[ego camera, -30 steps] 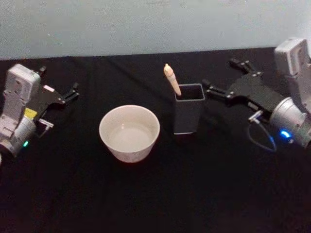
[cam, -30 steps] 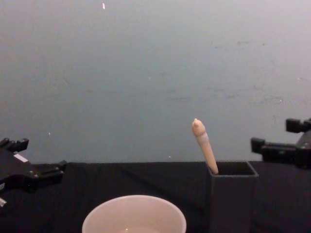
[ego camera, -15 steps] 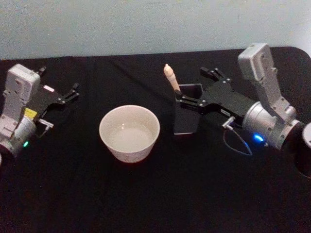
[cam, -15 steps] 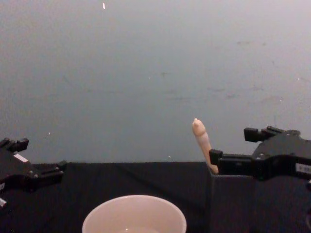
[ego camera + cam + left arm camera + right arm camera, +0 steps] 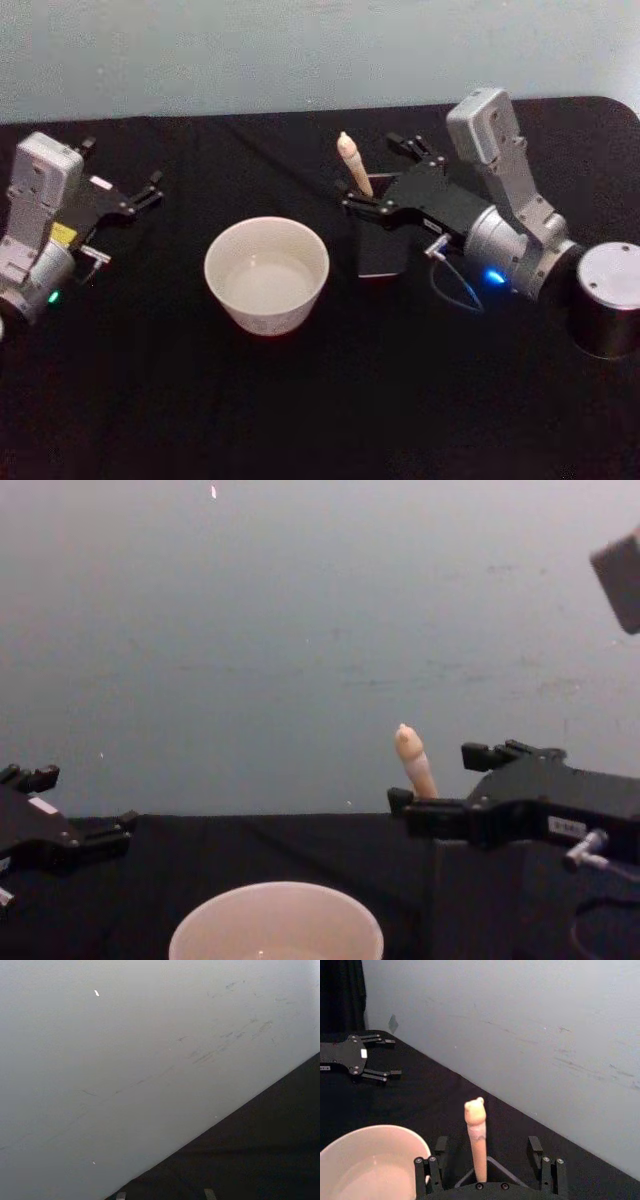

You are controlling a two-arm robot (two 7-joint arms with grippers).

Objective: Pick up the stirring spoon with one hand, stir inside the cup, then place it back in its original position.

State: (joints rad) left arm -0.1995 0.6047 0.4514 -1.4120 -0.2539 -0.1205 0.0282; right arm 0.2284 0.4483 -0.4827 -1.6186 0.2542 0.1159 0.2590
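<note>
My gripper will bring up a hidden thin metal stem when it lifts the stirring spoon (image 5: 414, 762), because the dark grey square holder (image 5: 478, 898) hides everything below the spoon's handle.
The stirring spoon (image 5: 352, 165) stands tilted in the dark grey square holder (image 5: 383, 258), its beige knobbed handle (image 5: 412, 760) sticking up. My right gripper (image 5: 371, 171) is open over the holder, one finger on each side of the handle, not touching it. In the right wrist view the spoon (image 5: 477, 1140) rises between the open fingers (image 5: 427, 1175), and the holder's rim (image 5: 504, 1169) shows just below. The cream-white bowl (image 5: 266, 272) sits left of the holder. My left gripper (image 5: 120, 170) rests open at the table's left side.
A black cloth (image 5: 300, 400) covers the table, and a pale wall (image 5: 250, 50) rises right behind it. The right arm's grey wrist and a metal cylinder (image 5: 608, 300) lie low over the table's right side. The bowl (image 5: 276, 920) is close in front of the chest.
My right gripper has moved left from the table's right side until its open fingers straddle the spoon handle above the holder. The left arm, spoon and bowl have not moved.
</note>
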